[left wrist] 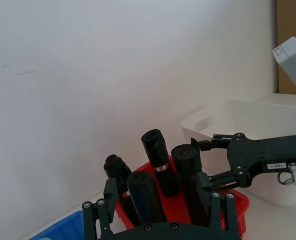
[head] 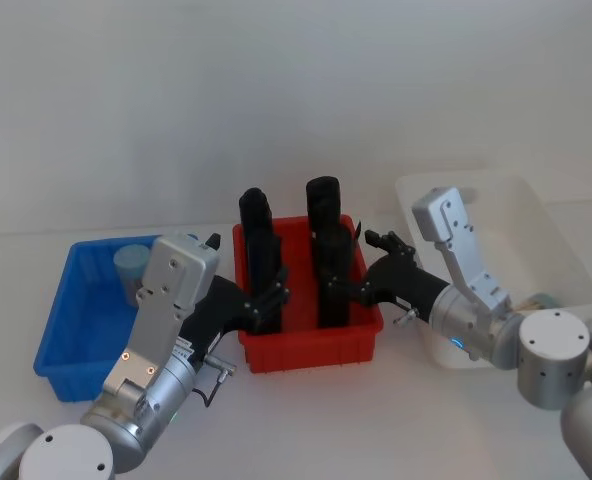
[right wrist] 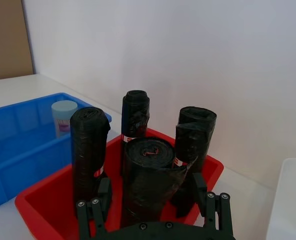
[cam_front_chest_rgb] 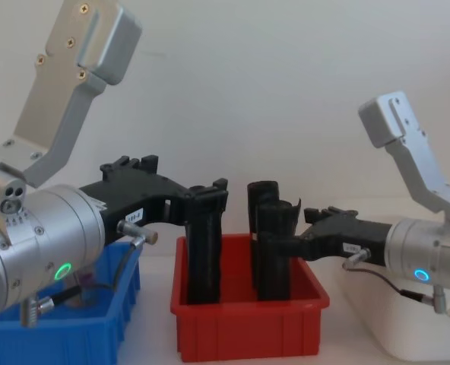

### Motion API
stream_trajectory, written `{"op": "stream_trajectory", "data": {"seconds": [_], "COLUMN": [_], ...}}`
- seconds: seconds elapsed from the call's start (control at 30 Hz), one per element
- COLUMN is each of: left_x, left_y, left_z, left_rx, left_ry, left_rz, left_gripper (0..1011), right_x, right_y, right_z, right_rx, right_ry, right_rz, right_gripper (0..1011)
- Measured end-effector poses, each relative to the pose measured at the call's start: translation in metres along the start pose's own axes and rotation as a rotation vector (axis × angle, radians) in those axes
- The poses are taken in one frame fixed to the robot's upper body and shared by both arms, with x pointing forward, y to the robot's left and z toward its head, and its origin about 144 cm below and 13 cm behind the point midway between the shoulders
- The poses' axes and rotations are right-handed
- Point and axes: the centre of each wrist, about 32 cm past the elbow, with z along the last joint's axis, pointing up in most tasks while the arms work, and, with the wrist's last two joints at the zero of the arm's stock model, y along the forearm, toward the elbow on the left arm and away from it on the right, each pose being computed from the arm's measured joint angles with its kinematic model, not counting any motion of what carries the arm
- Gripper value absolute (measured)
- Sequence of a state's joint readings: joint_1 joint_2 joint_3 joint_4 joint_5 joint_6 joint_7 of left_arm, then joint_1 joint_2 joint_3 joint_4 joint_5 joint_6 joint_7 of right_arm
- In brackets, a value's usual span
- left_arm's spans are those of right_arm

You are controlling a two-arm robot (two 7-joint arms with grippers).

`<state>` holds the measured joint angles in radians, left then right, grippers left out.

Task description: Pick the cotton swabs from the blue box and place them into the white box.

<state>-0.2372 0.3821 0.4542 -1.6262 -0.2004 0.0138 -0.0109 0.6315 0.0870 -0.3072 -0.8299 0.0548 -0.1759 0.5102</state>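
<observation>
A loose flap [cam_front_chest_rgb: 296, 206] sticks out from the front black roll's rim [cam_front_chest_rgb: 276, 220]. When I drop the roll, I expect it will flare only there and stay coiled.
One cotton swabs jar [head: 131, 268] with a pale blue lid stands upright in the far part of the blue box [head: 61, 325] on the left; the right wrist view shows the jar [right wrist: 63, 116] inside the blue box [right wrist: 18, 150]. The white box [head: 551, 240] sits on the right. My left gripper [head: 271, 300] hovers open at the red bin's left side, level with the tops of the black rolls [left wrist: 145, 197]. My right gripper [head: 348, 285] hovers open at the bin's right side, a roll [right wrist: 148, 175] showing between its spread fingers without contact.
A red bin [head: 311, 345] holding several tall black rolls stands between the blue box and the white box, directly under both grippers. A pale wall rises behind the table. Bare tabletop lies in front of the bins.
</observation>
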Motion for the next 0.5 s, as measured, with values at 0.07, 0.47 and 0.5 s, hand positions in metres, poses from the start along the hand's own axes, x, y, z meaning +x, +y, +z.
{"op": "stream_trajectory", "data": {"seconds": [0.07,0.47,0.5], "left_x": [0.000,0.000,0.000], "left_y": [0.000,0.000,0.000], "left_z": [0.000,0.000,0.000], "left_rx": [0.000,0.000,0.000], "left_ry": [0.000,0.000,0.000], "left_rz": [0.000,0.000,0.000], "left_gripper": [1004,1004,1004], "right_x": [0.001,0.006,0.007], "right_y": [0.005,0.037,0.040], "right_z": [0.000,0.000,0.000], "right_rx": [-0.004,-0.028,-0.029], "right_ry": [-0.001,-0.007,-0.007], "right_rz": [0.009,0.049,0.053], "right_gripper": [1001,989,967]}}
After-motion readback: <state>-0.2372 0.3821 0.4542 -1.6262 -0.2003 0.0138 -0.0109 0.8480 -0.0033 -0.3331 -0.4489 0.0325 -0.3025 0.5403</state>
